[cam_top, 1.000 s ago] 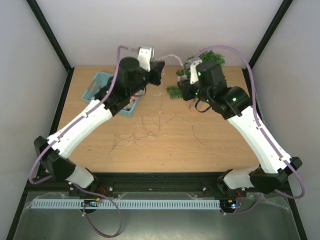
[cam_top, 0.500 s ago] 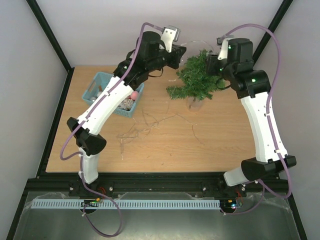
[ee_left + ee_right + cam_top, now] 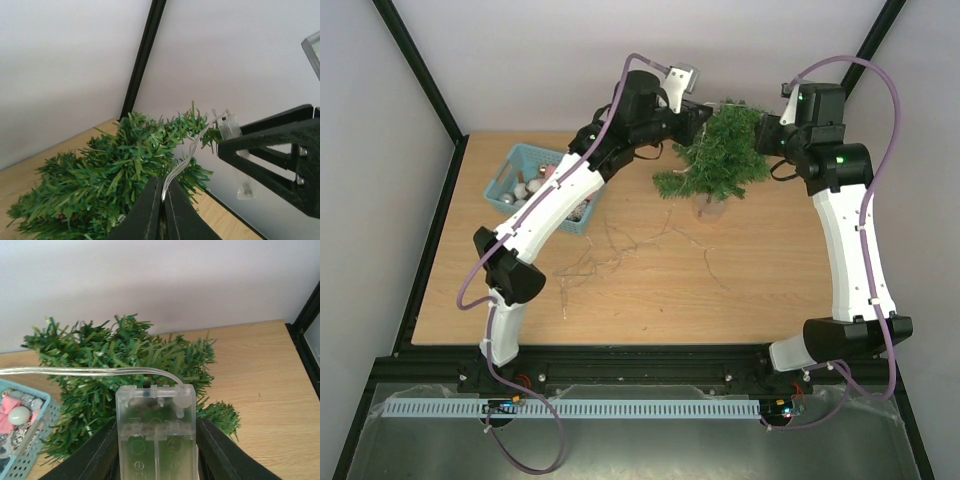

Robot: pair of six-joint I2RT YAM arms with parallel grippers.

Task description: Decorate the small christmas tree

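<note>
The wire [image 3: 728, 104] stretches high at the treetop, away from the lower branches, so my left gripper should come back down together with my right gripper and put the wire against the branches [image 3: 722, 145].
The small christmas tree [image 3: 718, 160] stands at the back right of the table on a clear base. It also shows in the left wrist view [image 3: 110, 185] and the right wrist view [image 3: 110, 365]. My left gripper [image 3: 700, 116] is above the tree's left top, shut on a clear light-string wire [image 3: 187, 155]. My right gripper [image 3: 768, 130] is at the tree's right top, shut on a clear battery box [image 3: 156, 430] that the wire [image 3: 75, 371] runs into. The wire spans over the treetop between the two grippers.
A teal basket [image 3: 542, 186] of ornaments sits at the back left and shows in the right wrist view [image 3: 20, 440]. The rest of the light string [image 3: 620, 250] lies in loose loops on the wooden table. A black frame post [image 3: 142, 55] and white walls are close behind.
Both arms have stretched up and toward the back. The left gripper moved right to the treetop with the wire. The right gripper moved right, to the tree's right top, with the battery box.
</note>
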